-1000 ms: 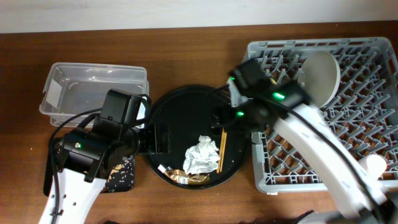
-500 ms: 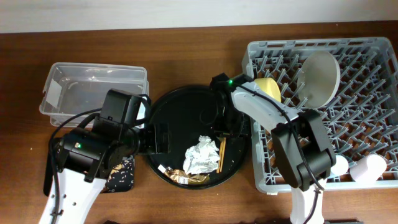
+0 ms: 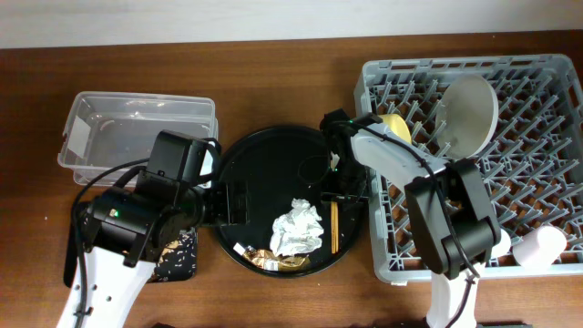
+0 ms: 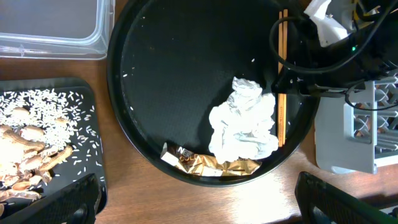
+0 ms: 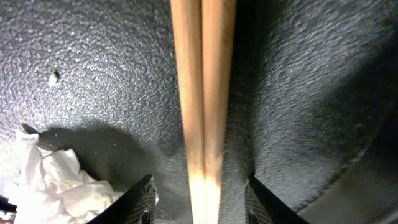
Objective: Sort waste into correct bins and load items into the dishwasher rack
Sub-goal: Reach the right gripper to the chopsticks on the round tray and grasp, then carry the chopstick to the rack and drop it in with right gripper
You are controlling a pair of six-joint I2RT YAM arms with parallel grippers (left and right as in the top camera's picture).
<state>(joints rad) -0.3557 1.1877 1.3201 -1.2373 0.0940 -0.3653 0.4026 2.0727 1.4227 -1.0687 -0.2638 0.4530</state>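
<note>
My right gripper needs to split the pair and bring each chopstick to the grey rack [image 3: 424,107] separately, because the chopsticks [image 3: 334,228] lie flush together between its fingers.
Two wooden chopsticks [image 5: 202,93] lie side by side on the round black tray [image 3: 264,173]. My right gripper [image 5: 200,182] straddles them, open, with a gap on each side of the pair. From overhead it [image 3: 343,188] is at the tray's right edge, above the chopsticks [image 3: 333,228]. A crumpled white napkin [image 3: 296,228] and a gold foil wrapper [image 3: 278,261] lie at the tray's front. My left gripper [image 4: 202,208] hangs wide open over the tray's left rim, holding nothing. The grey rack [image 3: 537,173] holds a yellow bowl [image 3: 393,126] and a pale plate [image 3: 469,109].
A clear plastic tub [image 3: 137,137] stands at the back left. A flat black tray [image 4: 43,143] with rice and brown food scraps lies beside the round tray. A pale cup [image 3: 539,244] sits at the rack's front right. Cables run over the tray's right side.
My right arm has swung down so the gripper sits low over the chopsticks with its jaws narrowed around them. The chopsticks shifted slightly right and straightened. The left arm is still.
</note>
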